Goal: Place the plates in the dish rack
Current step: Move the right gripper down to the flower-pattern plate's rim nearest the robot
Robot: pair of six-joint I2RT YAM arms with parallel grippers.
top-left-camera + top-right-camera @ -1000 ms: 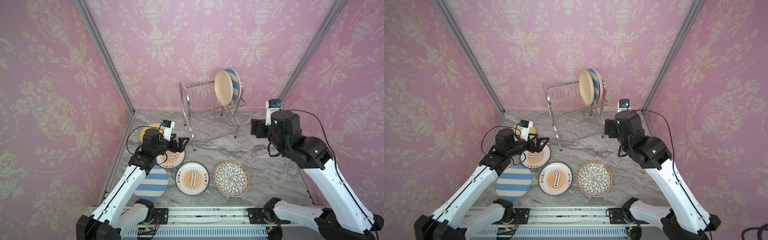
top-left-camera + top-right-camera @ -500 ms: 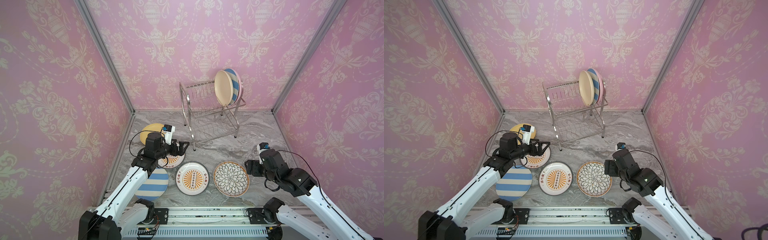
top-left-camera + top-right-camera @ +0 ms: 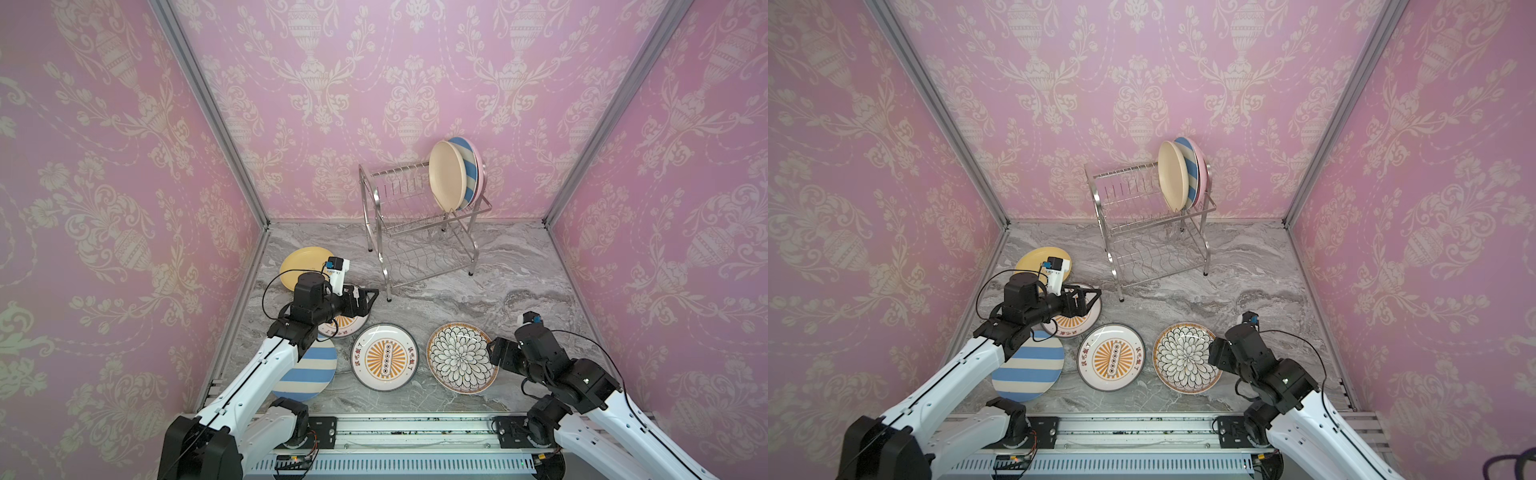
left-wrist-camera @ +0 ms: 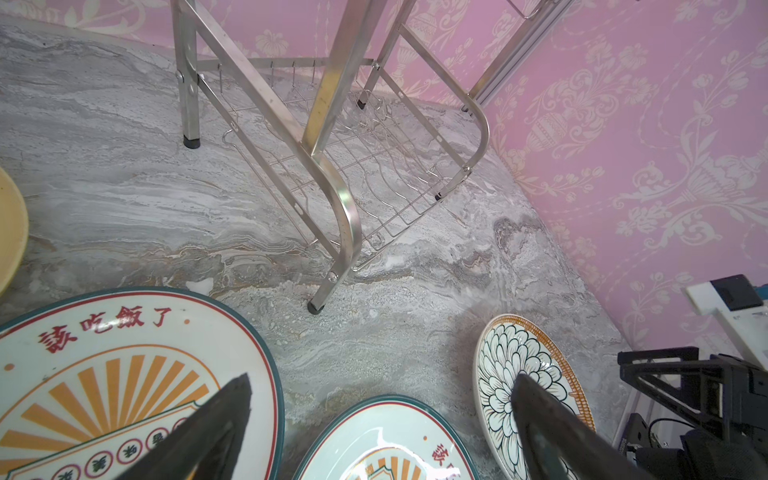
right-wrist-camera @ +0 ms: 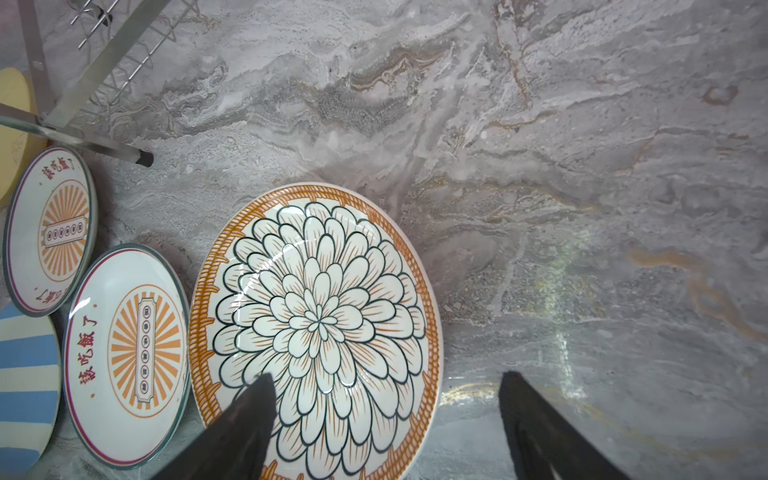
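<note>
The black-petal plate's rim [image 5: 429, 420] is between my right gripper's fingers, with clear marble [image 5: 472, 412] beside it, so I should continue to lower until they can close on that rim.
The dish rack [image 3: 419, 249] [image 3: 1150, 249] stands at the back with a beige plate [image 3: 446, 180], a blue-striped plate [image 3: 468, 176] and a pink plate [image 3: 480, 166] upright on its top tier. Flat on the table lie a yellow plate [image 3: 301, 262], two sunburst plates [image 3: 347, 328] [image 3: 384, 357], a blue-striped plate [image 3: 309, 374] and a black-petal plate [image 3: 457, 357] [image 5: 320, 320]. My left gripper [image 3: 369, 297] [image 4: 382, 380] hangs open above the far sunburst plate, near the rack's front leg. My right gripper [image 3: 492, 353] [image 5: 387, 376] is open and low, straddling the petal plate's right rim.
Pink patterned walls close in the marble table [image 3: 519, 291] on three sides. The rack's lower tier [image 4: 353, 166] holds nothing. The rack's black-footed front leg [image 4: 316, 307] stands just beyond the left gripper. A rail [image 3: 395, 432] runs along the front edge.
My right arm came down from beside the rack to the petal plate's right edge. My left gripper dropped slightly over the far sunburst plate.
</note>
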